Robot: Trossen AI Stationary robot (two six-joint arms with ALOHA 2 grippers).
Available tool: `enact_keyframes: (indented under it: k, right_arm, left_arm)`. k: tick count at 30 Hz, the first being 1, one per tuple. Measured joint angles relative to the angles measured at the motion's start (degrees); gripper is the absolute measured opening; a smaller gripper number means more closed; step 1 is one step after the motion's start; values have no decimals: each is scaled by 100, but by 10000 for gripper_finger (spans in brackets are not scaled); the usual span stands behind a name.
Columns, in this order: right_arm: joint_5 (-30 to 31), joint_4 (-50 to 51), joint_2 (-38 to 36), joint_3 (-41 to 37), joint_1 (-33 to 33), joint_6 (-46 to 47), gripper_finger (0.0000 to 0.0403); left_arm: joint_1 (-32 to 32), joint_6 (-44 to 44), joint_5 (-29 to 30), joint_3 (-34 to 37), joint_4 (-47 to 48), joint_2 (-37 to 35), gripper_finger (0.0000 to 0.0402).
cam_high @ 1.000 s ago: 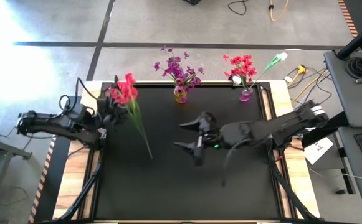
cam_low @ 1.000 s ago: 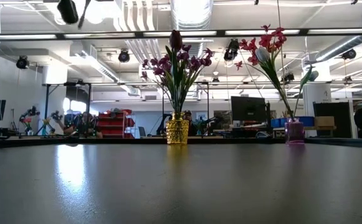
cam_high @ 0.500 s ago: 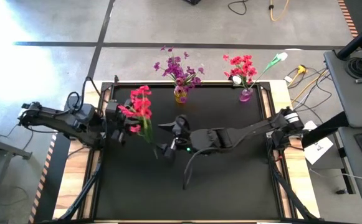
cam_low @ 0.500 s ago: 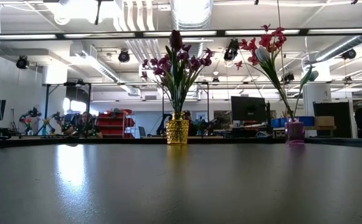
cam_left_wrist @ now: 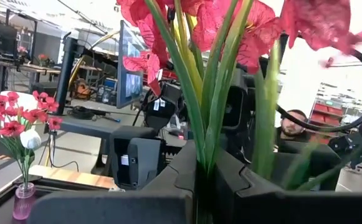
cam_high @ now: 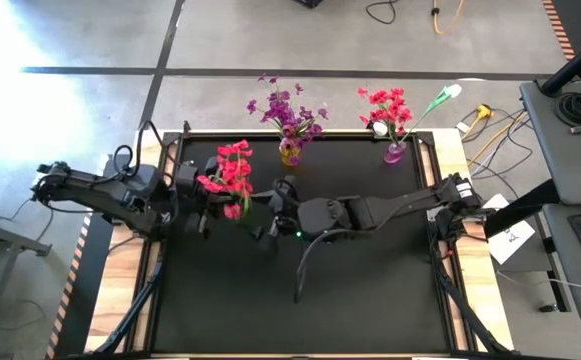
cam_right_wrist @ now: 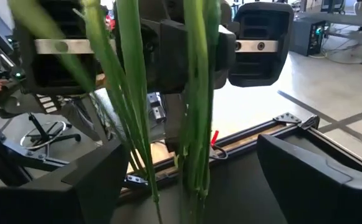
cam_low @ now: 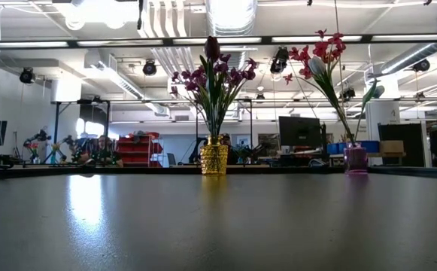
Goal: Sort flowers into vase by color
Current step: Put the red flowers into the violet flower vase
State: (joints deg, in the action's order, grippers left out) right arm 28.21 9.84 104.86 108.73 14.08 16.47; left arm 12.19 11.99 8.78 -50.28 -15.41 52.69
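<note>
My right gripper should take the green stems (cam_right_wrist: 196, 146) and bring the red-pink flowers to the pink vase (cam_high: 394, 153), because my left gripper is holding them far away from it.
My left gripper (cam_high: 213, 192) is shut on a bunch of red-pink flowers (cam_high: 232, 172) on green stems, over the table's left-middle. In the left wrist view the blossoms (cam_left_wrist: 230, 25) rise above the shut fingers. My right gripper (cam_high: 263, 212) is open. Its two fingers (cam_right_wrist: 318, 168) stand on either side of the bunch's lower stems (cam_right_wrist: 193, 124) without touching them. A gold vase (cam_high: 290, 152) with purple flowers and a pink vase (cam_high: 395, 152) with red flowers and a white bud stand at the far edge. My left gripper pinches the bundle of green stems (cam_left_wrist: 200, 152) between its two fingers, below the blossoms. The fingers come level from the table's left and lie across the stems. The blossoms stand above the fingers, and the stems' free ends reach toward my right gripper.
The gold vase (cam_low: 213, 159) and the pink vase (cam_low: 355, 158) stand apart on the black table top (cam_high: 370, 290) near its far edge. Wooden strips run along both of its sides. Cables and a desk lie off the right side. A person shows in the room behind.
My left gripper has carried the red-pink bunch toward the table's right. The bunch has turned from slanting toward the near edge to standing more upright. My right gripper has gone toward the table's left, up to the stems, and now stands open around them.
</note>
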Motion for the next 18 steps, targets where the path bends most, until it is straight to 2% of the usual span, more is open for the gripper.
enact_keyframes:
  k: [5, 12, 16, 18]
  right_arm:
    - [-17, 25, 0, 41, -122, 55, 275]
    - [-63, 92, -4, 41, -223, 67, 127]
    - [-57, 239, -41, 41, -265, -7, 37]
    - [-47, 290, -53, 41, -289, -4, 21]
  left_arm:
    - [0, -1, 2, 6, -12, 76, 0]
    - [-9, -200, 227, -95, 229, 147, 12]
    - [-35, -184, 256, -625, 1214, 105, 47]
    - [-35, -73, 287, -1020, 2126, 120, 69]
